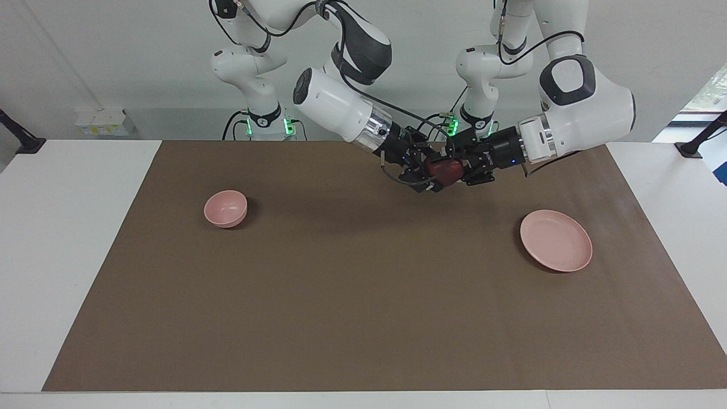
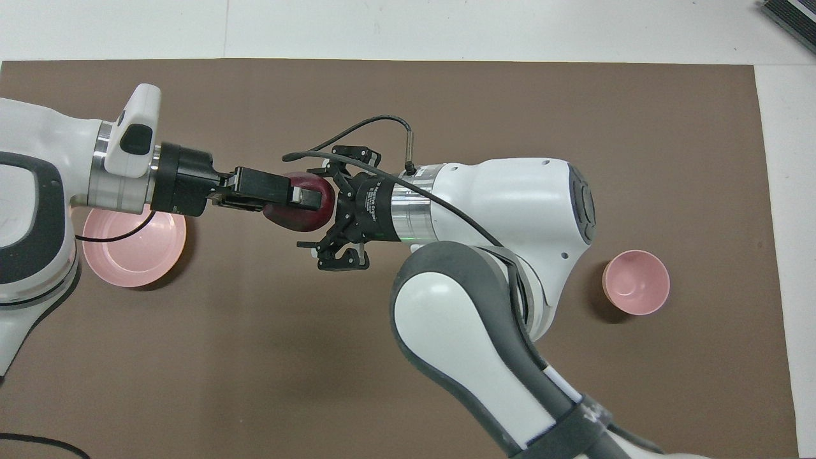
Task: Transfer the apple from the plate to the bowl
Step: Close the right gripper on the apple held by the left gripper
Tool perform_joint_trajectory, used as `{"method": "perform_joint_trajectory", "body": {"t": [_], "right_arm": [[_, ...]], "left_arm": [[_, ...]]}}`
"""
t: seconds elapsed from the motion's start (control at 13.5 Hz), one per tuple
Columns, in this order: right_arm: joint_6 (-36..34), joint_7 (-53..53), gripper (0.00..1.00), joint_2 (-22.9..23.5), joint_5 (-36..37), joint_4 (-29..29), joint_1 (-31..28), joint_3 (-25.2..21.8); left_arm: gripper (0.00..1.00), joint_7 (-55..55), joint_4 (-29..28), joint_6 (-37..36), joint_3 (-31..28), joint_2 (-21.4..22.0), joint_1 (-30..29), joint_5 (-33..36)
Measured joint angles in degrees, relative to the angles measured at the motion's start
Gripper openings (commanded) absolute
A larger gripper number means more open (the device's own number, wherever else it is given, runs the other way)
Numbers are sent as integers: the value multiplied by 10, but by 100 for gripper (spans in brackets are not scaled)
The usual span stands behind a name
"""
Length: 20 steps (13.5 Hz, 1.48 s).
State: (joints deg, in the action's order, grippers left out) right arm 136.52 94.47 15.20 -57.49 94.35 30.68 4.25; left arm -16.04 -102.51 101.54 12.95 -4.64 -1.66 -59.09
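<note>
My left gripper is far from the bowl (image 2: 636, 282), so next my right gripper takes the apple (image 2: 296, 220) before my left gripper opens and moves away.
The dark red apple (image 1: 446, 169) hangs in the air over the brown mat, between the plate and the bowl. My left gripper (image 1: 452, 166) is shut on the apple (image 2: 299, 210) and holds it level. My right gripper (image 1: 427, 174) faces it, open, with its fingers on either side of the apple; touch cannot be told. In the overhead view the right gripper (image 2: 324, 213) stands wide open. The pale pink plate (image 1: 556, 240) lies bare toward the left arm's end, partly under the left arm (image 2: 137, 250). The small pink bowl (image 1: 225, 208) stands toward the right arm's end (image 2: 635, 282).
A brown mat (image 1: 363, 318) covers most of the white table. The right arm's big elbow (image 2: 459, 331) hangs over the mat's middle in the overhead view. A dark object (image 2: 790, 16) lies at the table's corner farthest from the robots.
</note>
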Motion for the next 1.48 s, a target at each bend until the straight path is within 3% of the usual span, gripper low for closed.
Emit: {"method": "perform_joint_trajectory", "body": {"t": [0.07,0.37,0.44,0.52,1.11,1.48], "right_arm": [[1,-6,0,0,0,0,0,-2],[1,-12,0,0,0,0,0,-2],[1,-12,0,0,0,0,0,-2],[0,-12,0,0,0,0,0,-2],[-2,-16,0,-3,0,-4,-3,-4],[-86,-67,0,-22,40,-9,-66,-10]], "left_arm": [[0,0,-2,-2,0,1,0,0],[2,1,-4,-1,-1,2,1,0],[39,4,-4,-1,-1,2,1,0],[99,9,-4,-1,-1,3,1,1],[100,69,9,0,-6,21,7,61],[100,116,28,1,-15,45,-3,157]]}}
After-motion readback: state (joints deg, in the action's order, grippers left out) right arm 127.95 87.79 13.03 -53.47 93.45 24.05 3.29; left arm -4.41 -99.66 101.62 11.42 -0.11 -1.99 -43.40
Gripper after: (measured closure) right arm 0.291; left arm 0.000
